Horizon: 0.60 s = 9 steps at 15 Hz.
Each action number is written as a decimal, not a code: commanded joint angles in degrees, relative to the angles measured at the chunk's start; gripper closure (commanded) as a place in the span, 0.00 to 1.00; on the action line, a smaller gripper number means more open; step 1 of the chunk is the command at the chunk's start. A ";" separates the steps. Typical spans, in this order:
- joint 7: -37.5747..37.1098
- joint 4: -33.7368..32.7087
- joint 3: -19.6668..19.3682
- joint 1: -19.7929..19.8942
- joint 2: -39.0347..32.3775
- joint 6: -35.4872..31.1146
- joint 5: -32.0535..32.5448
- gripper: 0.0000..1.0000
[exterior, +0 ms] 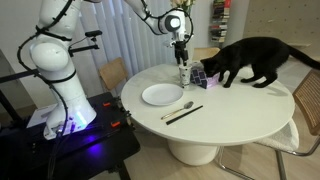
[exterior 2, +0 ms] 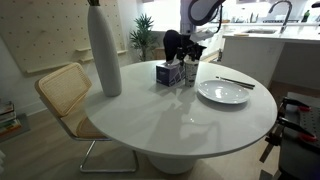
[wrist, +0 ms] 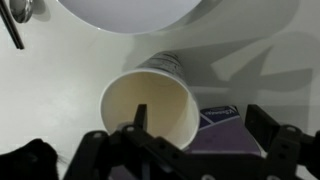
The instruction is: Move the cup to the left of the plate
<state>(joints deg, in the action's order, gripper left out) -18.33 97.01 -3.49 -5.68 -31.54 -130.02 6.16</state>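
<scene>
I should go on lowering, one finger over the cup's opening and the other past the cup's rim, until my fingers straddle the cup's side, then close my gripper.
The cup is pale, upright and open-topped, seen from above in the wrist view. It stands on the white round table beside the purple patterned box. The white plate lies just beyond it. My gripper is open and low over the cup. One finger is inside the cup's mouth and the other is out past the box. In both exterior views the gripper hangs right over the cup, with the plate close by.
A black cat stands on the table right behind the box. A tall white vase stands on the table. A spoon and chopsticks lie beside the plate. Chairs ring the table.
</scene>
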 commanded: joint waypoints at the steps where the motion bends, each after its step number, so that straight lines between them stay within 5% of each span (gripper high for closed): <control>1: 3.84 0.07 0.07 1.10 -0.98 -2.51 0.25 0.00; 6: 7.28 -0.42 0.09 2.41 -2.77 -3.95 -0.09 0.01; 7: 7.73 -0.47 0.12 2.53 -2.90 -4.16 -0.13 0.26; 9: 7.75 -0.21 -0.01 2.53 -2.80 -4.62 0.03 0.29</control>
<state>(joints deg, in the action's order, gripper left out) -12.04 97.00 -3.61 -3.45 -34.30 -133.36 6.16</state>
